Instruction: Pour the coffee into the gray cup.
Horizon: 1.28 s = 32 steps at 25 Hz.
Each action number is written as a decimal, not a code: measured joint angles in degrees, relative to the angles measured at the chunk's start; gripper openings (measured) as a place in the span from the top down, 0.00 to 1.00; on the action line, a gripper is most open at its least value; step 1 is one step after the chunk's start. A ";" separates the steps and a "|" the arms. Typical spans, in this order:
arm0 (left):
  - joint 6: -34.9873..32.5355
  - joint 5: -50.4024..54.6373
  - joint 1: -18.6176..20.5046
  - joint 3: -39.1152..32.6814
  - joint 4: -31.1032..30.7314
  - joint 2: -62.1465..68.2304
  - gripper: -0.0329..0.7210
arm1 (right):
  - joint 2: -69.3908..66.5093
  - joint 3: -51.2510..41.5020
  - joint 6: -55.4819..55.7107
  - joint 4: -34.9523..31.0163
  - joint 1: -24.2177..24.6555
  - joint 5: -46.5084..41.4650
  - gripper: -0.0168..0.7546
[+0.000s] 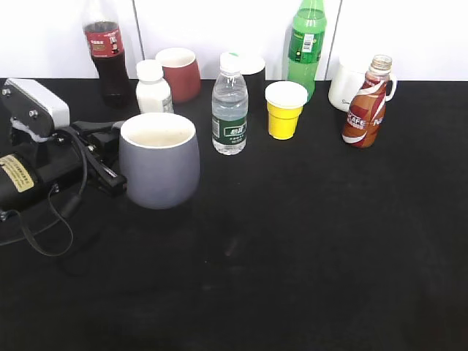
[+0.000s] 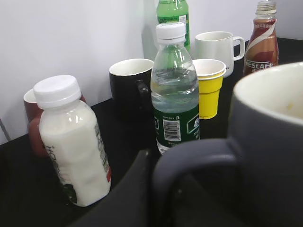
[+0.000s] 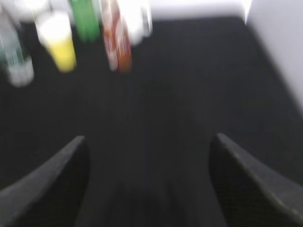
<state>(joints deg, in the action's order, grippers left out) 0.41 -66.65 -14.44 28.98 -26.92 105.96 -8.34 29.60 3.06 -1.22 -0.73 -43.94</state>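
Observation:
The coffee bottle (image 1: 367, 106) will pour a visible brown stream when the robot tilts it over the gray cup, because the narrow clear neck (image 1: 381, 64) is uncapped.
The gray cup (image 1: 161, 164) is held above the black table at the left, blue-gray with a cream inside. My left gripper (image 1: 115, 156) is shut on its loop handle; in the left wrist view the handle (image 2: 189, 158) fills the space beside one dark finger of the left gripper (image 2: 163, 194), with the cup's body (image 2: 274, 142) at the right. The coffee bottle (image 1: 365, 110) stands upright at the back right, apart from both grippers. It also shows in the left wrist view (image 2: 262, 40) and, blurred, in the right wrist view (image 3: 117, 42). My right gripper (image 3: 147, 163) is open and empty above bare table; it is out of the exterior view.
Along the back stand a cola bottle (image 1: 104, 47), white milk bottle (image 1: 153, 88), dark red cup (image 1: 180, 73), water bottle (image 1: 229, 106), black cup (image 1: 253, 73), yellow cup (image 1: 284, 111), green bottle (image 1: 307, 44) and white mug (image 1: 346, 88). A white wall lies behind.

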 joint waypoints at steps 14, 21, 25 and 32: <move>0.00 0.00 0.00 0.05 0.02 0.00 0.90 | -71.82 -3.75 0.71 0.53 -1.55 77.53 0.22; -0.04 0.00 0.00 0.05 0.02 0.00 0.90 | -97.46 -3.33 -0.04 5.73 -5.31 108.48 0.22; -0.04 0.00 0.00 0.05 0.02 0.00 0.90 | -106.66 1.12 -3.41 4.66 -5.37 112.70 0.15; -0.04 0.00 0.00 0.05 0.02 0.00 0.90 | -116.96 11.32 -3.51 4.77 -5.42 113.03 0.13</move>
<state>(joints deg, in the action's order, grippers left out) 0.37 -66.65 -14.44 29.03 -26.90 105.96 -125.30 40.93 -0.44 3.55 -6.14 69.09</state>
